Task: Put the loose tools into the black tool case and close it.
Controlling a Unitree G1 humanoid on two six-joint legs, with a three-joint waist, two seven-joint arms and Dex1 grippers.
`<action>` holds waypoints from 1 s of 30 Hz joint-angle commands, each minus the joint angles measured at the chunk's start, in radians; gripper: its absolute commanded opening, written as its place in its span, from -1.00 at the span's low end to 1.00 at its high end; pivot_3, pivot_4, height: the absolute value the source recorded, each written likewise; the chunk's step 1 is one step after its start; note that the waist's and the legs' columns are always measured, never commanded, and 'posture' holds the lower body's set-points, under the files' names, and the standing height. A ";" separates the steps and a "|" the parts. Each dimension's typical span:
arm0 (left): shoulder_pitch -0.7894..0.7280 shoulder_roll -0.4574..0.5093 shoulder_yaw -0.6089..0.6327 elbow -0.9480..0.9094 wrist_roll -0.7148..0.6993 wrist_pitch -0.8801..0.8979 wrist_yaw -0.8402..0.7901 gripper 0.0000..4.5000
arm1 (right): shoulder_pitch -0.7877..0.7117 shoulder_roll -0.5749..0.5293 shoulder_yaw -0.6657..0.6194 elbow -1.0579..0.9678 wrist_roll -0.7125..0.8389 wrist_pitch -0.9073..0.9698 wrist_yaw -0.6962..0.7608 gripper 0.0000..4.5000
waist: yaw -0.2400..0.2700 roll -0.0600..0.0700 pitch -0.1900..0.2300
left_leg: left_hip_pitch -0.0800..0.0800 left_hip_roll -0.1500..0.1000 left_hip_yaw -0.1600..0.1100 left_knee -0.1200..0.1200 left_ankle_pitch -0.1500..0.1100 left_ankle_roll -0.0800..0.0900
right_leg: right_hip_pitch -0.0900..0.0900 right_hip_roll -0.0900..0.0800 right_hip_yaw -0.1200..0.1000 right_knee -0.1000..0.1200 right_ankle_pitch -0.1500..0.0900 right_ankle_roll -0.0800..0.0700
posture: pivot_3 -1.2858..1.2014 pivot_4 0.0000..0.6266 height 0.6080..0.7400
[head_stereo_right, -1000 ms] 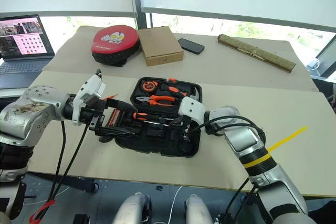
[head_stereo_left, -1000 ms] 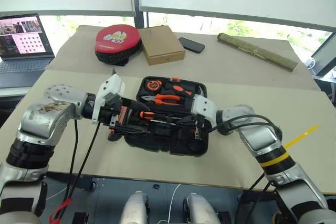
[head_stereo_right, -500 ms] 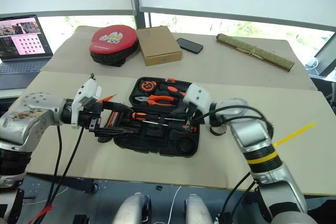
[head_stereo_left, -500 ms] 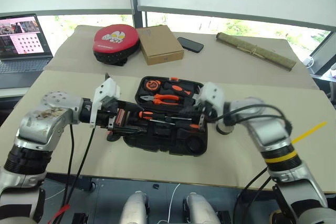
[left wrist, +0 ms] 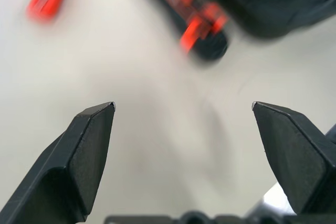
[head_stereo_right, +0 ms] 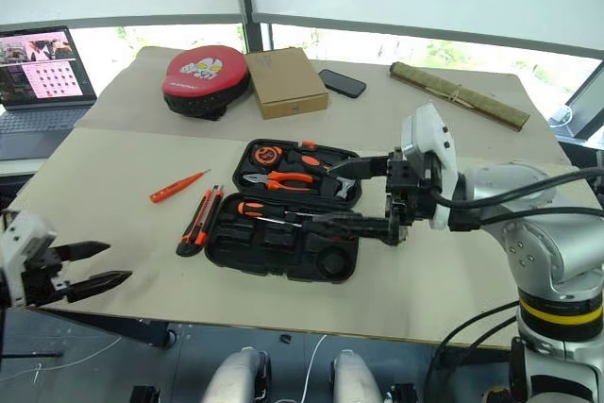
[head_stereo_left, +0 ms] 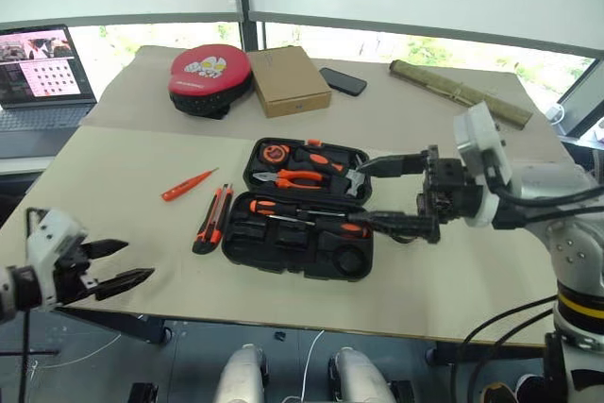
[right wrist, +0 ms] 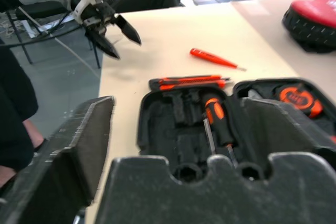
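My left gripper should pick up the orange tester screwdriver (head_stereo_left: 189,185) and put it down in the case's near half (head_stereo_left: 269,229), because the screwdriver is across the case from my right gripper.
The black tool case (head_stereo_left: 283,250) lies open at the table's middle. Its far half holds pliers, a tape measure and a hammer; two orange-black screwdrivers (head_stereo_left: 300,209) lie in its near half. Left of the case, the utility knife (head_stereo_left: 212,219) and the thin orange tester screwdriver (head_stereo_left: 189,184) rest on the table. My right gripper (head_stereo_left: 357,193) hovers open and empty over the case's right end, pointing left. My left gripper (head_stereo_left: 139,260) hangs open and empty at the table's near left edge, well away from the knife (left wrist: 202,30).
At the back stand a round red-and-black pad (head_stereo_left: 209,73), a brown cardboard box (head_stereo_left: 290,79), a phone (head_stereo_left: 344,80) and a rolled mat (head_stereo_left: 462,92). A laptop (head_stereo_left: 38,73) sits far left. Bare table surrounds the case.
My left arm swung away from the case's left end to the near left table edge. My right gripper opened, rose and drew back to the right. Knife and tester now show.
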 commanded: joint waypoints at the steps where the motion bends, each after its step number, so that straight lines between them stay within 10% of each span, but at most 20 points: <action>1: -0.138 0.069 -0.044 0.057 0.006 -0.029 0.010 1.00 | 0.006 -0.015 -0.038 -0.048 0.049 -0.003 -0.043 0.99 | 0.006 -0.001 0.000 | 0.000 0.000 0.000 0.000 0.000 0.000 | 0.000 0.000 0.000 0.000 0.000 0.000 | 0.03 -0.52 1.00; 7: -0.553 0.153 -0.374 0.300 0.112 -0.027 -0.081 1.00 | 0.036 -0.044 -0.036 -0.097 0.067 -0.003 -0.096 0.99 | 0.011 -0.002 0.000 | -0.001 0.000 0.001 0.000 0.000 -0.001 | 0.000 0.000 -0.001 0.000 0.001 0.002 | 0.03 -0.52 1.00; 16: -1.180 -0.033 -0.843 0.880 0.486 -0.139 -0.140 1.00 | 0.143 -0.067 -0.094 -0.205 0.155 0.012 -0.207 0.99 | 0.007 -0.004 0.001 | -0.004 -0.001 0.000 0.000 0.001 0.000 | -0.001 0.004 0.000 0.001 0.002 0.003 | 0.03 -0.52 1.00; 26: -1.453 -0.217 -0.973 1.325 0.700 -0.328 -0.058 1.00 | 0.183 -0.043 -0.074 -0.259 0.197 -0.006 -0.332 0.99 | 0.005 -0.007 0.003 | -0.006 -0.001 -0.002 0.000 0.001 0.000 | -0.001 0.004 -0.001 0.000 0.001 0.004 | 0.03 -0.52 1.00; 30: -1.467 -0.251 -0.982 1.383 0.743 -0.357 -0.067 0.50 | 0.210 -0.059 -0.105 -0.283 0.229 -0.012 -0.358 1.00 | 0.007 -0.007 0.003 | -0.007 -0.001 -0.003 0.000 0.001 0.000 | -0.001 0.004 -0.001 0.000 0.001 0.004 | 0.03 -0.52 1.00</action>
